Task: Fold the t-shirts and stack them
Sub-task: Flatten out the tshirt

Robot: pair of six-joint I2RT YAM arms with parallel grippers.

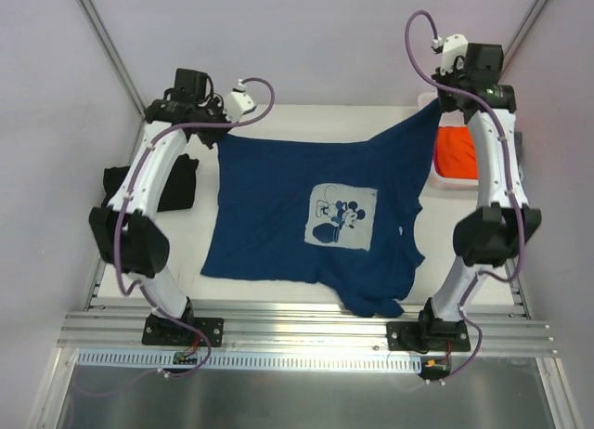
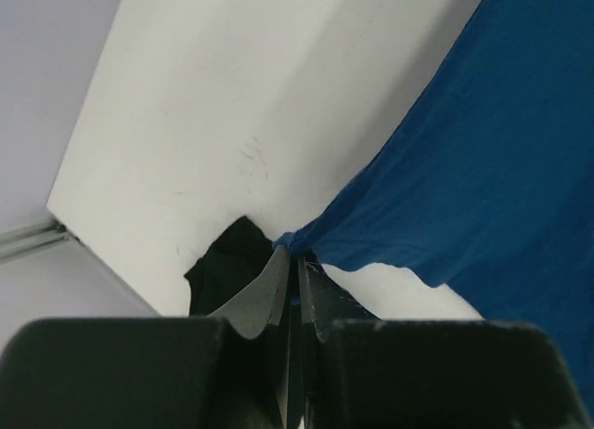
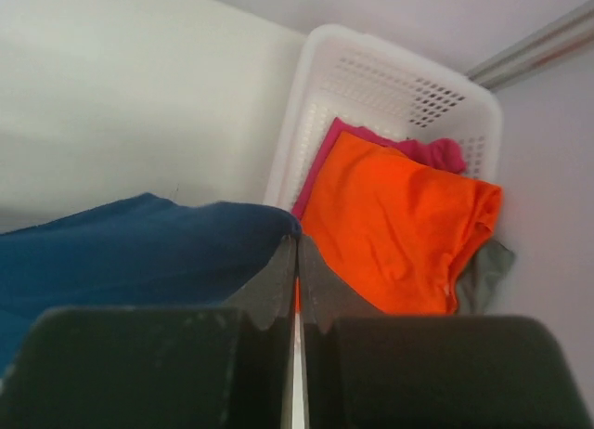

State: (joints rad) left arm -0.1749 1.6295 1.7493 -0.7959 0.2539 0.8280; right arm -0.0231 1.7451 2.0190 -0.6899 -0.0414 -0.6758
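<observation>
I need to pull the t-shirt's far corners (image 1: 228, 145) back with both my grippers, lift the t-shirt high and stretch it tight before folding, because the navy blue t-shirt's near hem (image 1: 369, 299) is bunched up.
A navy blue t-shirt (image 1: 306, 206) with a pale square cartoon print is stretched across the table, its far edge lifted and its near hem bunched at the front right. My left gripper (image 1: 225, 124) is shut on the shirt's far left corner (image 2: 306, 234). My right gripper (image 1: 438, 107) is shut on its far right corner (image 3: 269, 220). In both wrist views the jaws stand pressed together with blue cloth pinched at the tips. A black t-shirt (image 1: 181, 183) lies at the table's left edge, under the left arm. Orange (image 3: 399, 225), pink (image 3: 436, 152) and grey (image 3: 487, 266) t-shirts lie in the basket.
The white plastic basket (image 3: 399, 85) stands at the back right of the table, right behind the right gripper. Grey walls close in on both sides and behind. A metal rail (image 1: 297, 318) runs along the near edge by the arm bases.
</observation>
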